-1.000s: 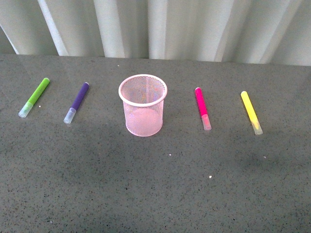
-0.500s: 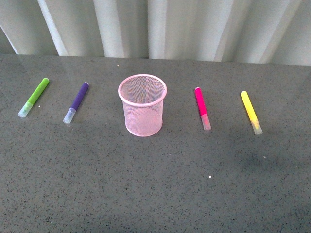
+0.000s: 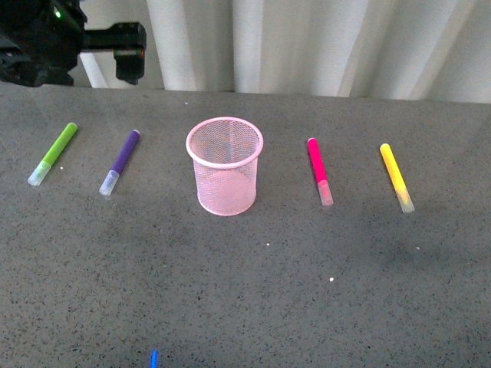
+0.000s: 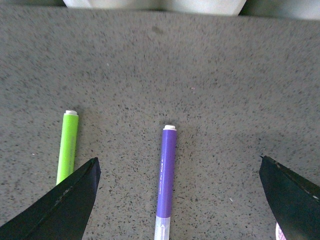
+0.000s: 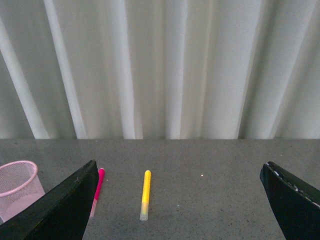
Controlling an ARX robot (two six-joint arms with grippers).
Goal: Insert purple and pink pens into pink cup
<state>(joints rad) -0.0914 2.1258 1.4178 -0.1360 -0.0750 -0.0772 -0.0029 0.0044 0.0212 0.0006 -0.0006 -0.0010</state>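
The pink cup's opening [image 3: 225, 142] is much wider than the purple pen [image 3: 120, 162], so the pen will lean on the cup's rim when I put it in.
The pink cup [image 3: 225, 165], a pale mesh cup, stands upright at the middle of the grey table. To its left lies the purple pen [image 3: 120, 162], clear cap toward me. The pink pen [image 3: 319, 170] lies to the cup's right. My left arm [image 3: 46, 38] hangs high at the far left. In the left wrist view my left gripper [image 4: 178, 159] is open above the purple pen [image 4: 166, 180], which lies between the fingers, well apart from both. My right gripper [image 5: 180, 163] is open and empty, up off the table, with the pink pen [image 5: 97, 192] and cup [image 5: 17, 185] off to one side.
A lime-green marker [image 3: 54, 153] lies left of the purple pen and also shows beside it in the left wrist view [image 4: 67, 147]. A yellow marker [image 3: 397, 178] lies right of the pink pen. White curtains [image 3: 307, 46] close off the table's far edge.
My left arm has come into the front view at the top left. The pens, markers and cup have not moved.
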